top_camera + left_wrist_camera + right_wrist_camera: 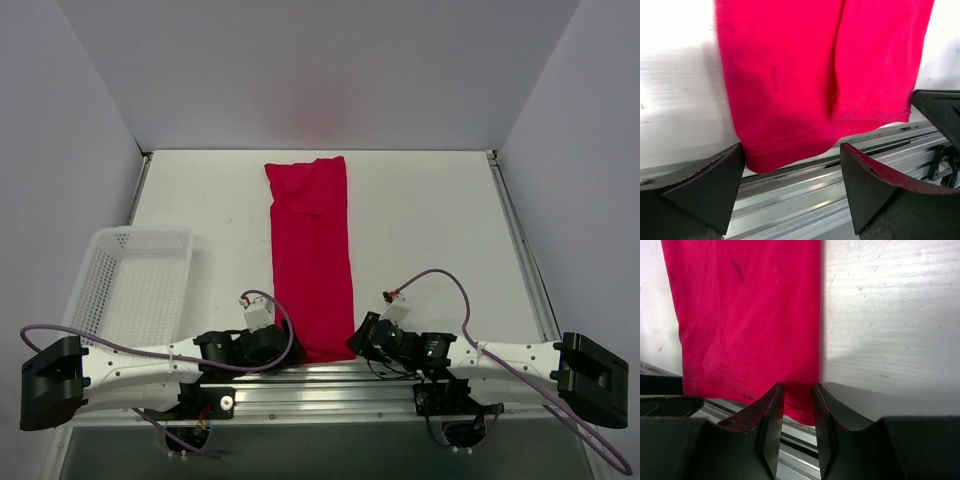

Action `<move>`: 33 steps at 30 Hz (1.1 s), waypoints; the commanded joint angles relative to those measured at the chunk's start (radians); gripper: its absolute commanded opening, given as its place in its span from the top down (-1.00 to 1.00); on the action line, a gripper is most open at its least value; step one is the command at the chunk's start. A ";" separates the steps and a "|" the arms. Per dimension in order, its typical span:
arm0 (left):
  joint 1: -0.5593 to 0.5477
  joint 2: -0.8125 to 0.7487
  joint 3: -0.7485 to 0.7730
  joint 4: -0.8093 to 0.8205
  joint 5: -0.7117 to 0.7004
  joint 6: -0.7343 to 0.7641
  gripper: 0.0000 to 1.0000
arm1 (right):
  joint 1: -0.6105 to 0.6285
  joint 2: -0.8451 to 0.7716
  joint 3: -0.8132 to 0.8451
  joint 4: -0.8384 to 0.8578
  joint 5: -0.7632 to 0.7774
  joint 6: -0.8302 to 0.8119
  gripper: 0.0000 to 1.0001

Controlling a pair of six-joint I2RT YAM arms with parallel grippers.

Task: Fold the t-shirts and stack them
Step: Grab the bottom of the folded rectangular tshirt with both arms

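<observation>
The fingers of my right gripper are almost closed over the hem's loose corner [802, 414], so I should open them wider around the cloth's edge [817, 372] and pinch it before folding.
The bright red t-shirt [312, 260] lies folded lengthwise into a long narrow strip, running from the far part of the table to its near edge. Its near hem overhangs the edge in the left wrist view [805, 65] and the right wrist view [750, 315]. My left gripper [278, 338] is wide open at the hem's left corner, with the hem between its fingers [792, 150]. My right gripper [356, 340] is at the hem's right corner, its jaws a narrow gap apart [797, 386], and the cloth corner lies between them, not pinched.
A white mesh basket [140, 232] stands at the left of the table. An aluminium rail [320, 372] runs along the near edge under both grippers. Grey walls enclose the back and both sides.
</observation>
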 commanded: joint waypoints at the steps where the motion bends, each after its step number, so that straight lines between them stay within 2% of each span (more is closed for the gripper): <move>1: -0.024 0.040 -0.030 -0.002 -0.012 -0.059 -0.71 | 0.028 -0.010 -0.005 -0.024 0.034 0.041 0.48; 13: -0.039 0.045 -0.038 -0.023 -0.058 -0.088 -0.57 | 0.075 0.010 -0.011 -0.036 0.056 0.078 0.54; 16: -0.041 0.030 -0.041 -0.040 -0.063 -0.095 -0.56 | 0.088 -0.024 -0.009 -0.107 0.077 0.093 0.23; 17: -0.041 0.017 -0.044 -0.049 -0.064 -0.099 -0.56 | 0.094 -0.036 -0.012 -0.124 0.083 0.104 -0.05; 20: -0.044 -0.001 -0.054 -0.058 -0.070 -0.105 -0.55 | 0.098 -0.079 -0.022 -0.162 0.097 0.114 -0.42; 25: -0.044 -0.012 -0.053 -0.074 -0.081 -0.106 -0.56 | 0.099 -0.087 -0.029 -0.159 0.105 0.121 -0.41; 33: -0.044 -0.012 -0.068 -0.075 -0.083 -0.120 -0.48 | 0.098 0.073 -0.029 0.020 0.068 0.107 -0.14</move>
